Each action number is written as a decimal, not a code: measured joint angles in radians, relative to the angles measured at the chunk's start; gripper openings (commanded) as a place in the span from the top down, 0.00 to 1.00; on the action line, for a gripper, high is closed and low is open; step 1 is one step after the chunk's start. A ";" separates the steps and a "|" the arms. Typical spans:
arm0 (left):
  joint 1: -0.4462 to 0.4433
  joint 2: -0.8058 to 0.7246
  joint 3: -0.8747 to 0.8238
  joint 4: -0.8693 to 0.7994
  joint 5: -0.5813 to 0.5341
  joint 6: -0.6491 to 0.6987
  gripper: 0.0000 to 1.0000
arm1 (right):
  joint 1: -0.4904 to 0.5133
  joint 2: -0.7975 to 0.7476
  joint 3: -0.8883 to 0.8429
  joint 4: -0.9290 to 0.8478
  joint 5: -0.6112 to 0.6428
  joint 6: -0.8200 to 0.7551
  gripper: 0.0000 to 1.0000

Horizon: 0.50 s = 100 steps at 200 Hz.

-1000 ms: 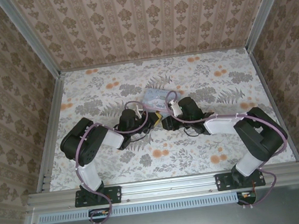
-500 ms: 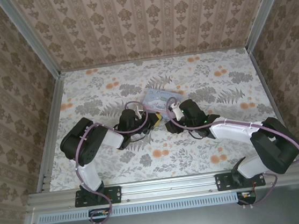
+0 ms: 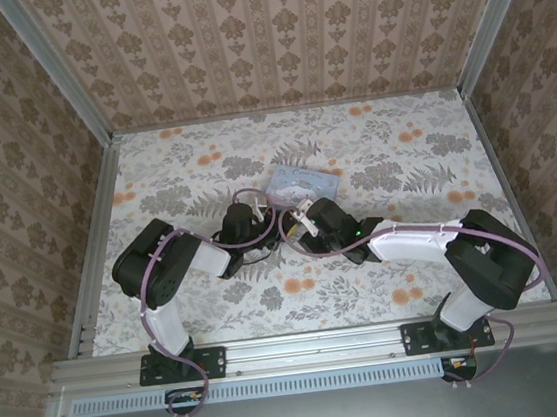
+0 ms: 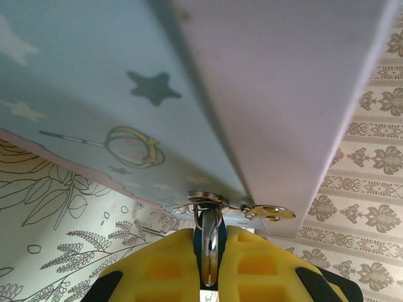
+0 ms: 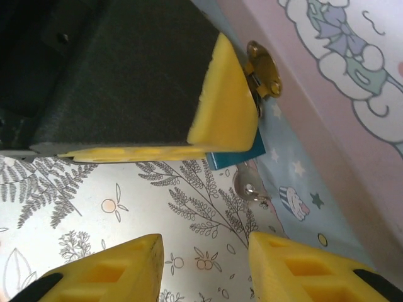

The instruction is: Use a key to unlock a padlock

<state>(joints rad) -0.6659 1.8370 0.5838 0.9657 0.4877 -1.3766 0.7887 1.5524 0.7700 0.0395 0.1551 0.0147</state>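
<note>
Next, I back off, straighten the tin [image 3: 302, 182], and grasp the key with my right gripper, since the tin lies crooked and my left gripper's finger covers the padlock [image 5: 238, 155].
The padlock [image 4: 210, 248], a tiny teal block with a silver shackle, hangs from the clasp of the pale-blue tin [image 4: 94, 75]. My left gripper [image 4: 211, 231] is shut on it, its yellow pads pressing both sides. From the right wrist, the padlock [image 5: 236, 157] peeks out under the left gripper's yellow finger [image 5: 223, 107]. A small silver key [image 5: 247, 187] sits just below it, by the tin's edge [image 5: 327, 126]. My right gripper [image 5: 204, 242] stands open a little short of the key, holding nothing. Seen from above, both grippers [image 3: 275, 225] [image 3: 299, 228] meet in front of the tin [image 3: 302, 178].
A gold latch plate [image 5: 264, 69] sticks out from the tin's side, also visible beside the padlock [image 4: 271, 212]. The floral table cloth [image 3: 183, 169] spreads around the tin. Patterned walls enclose the table on three sides.
My right arm has swung left, bringing its open gripper closer to the left gripper and the padlock. The left arm has stayed where it was.
</note>
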 measured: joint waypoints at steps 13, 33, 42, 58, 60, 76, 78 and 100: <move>0.000 0.000 0.000 0.000 0.000 0.000 1.00 | 0.010 0.018 0.013 0.002 0.031 -0.017 0.58; 0.000 0.000 0.000 0.000 0.002 0.000 1.00 | 0.018 0.038 0.027 0.002 0.063 -0.036 0.59; 0.000 0.000 0.000 0.000 0.003 0.000 1.00 | 0.018 0.047 0.035 0.002 0.075 -0.041 0.60; 0.000 0.000 0.000 0.000 0.005 0.000 1.00 | 0.018 0.067 0.056 0.004 0.093 -0.047 0.62; 0.000 0.000 0.000 0.000 0.005 0.000 1.00 | 0.018 0.070 0.059 0.005 0.095 -0.047 0.62; 0.000 0.000 0.000 0.000 0.005 0.000 1.00 | 0.018 0.095 0.082 0.005 0.111 -0.055 0.67; 0.000 0.000 0.000 0.000 0.005 0.000 1.00 | 0.018 0.098 0.085 0.006 0.115 -0.053 0.68; 0.006 0.004 0.000 -0.001 -0.002 0.000 1.00 | 0.019 0.124 0.105 0.010 0.134 -0.062 0.80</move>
<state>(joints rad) -0.6601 1.8412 0.5838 0.9649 0.4862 -1.3766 0.8078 1.6760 0.8749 0.0498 0.2893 -0.0475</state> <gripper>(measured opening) 0.084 0.268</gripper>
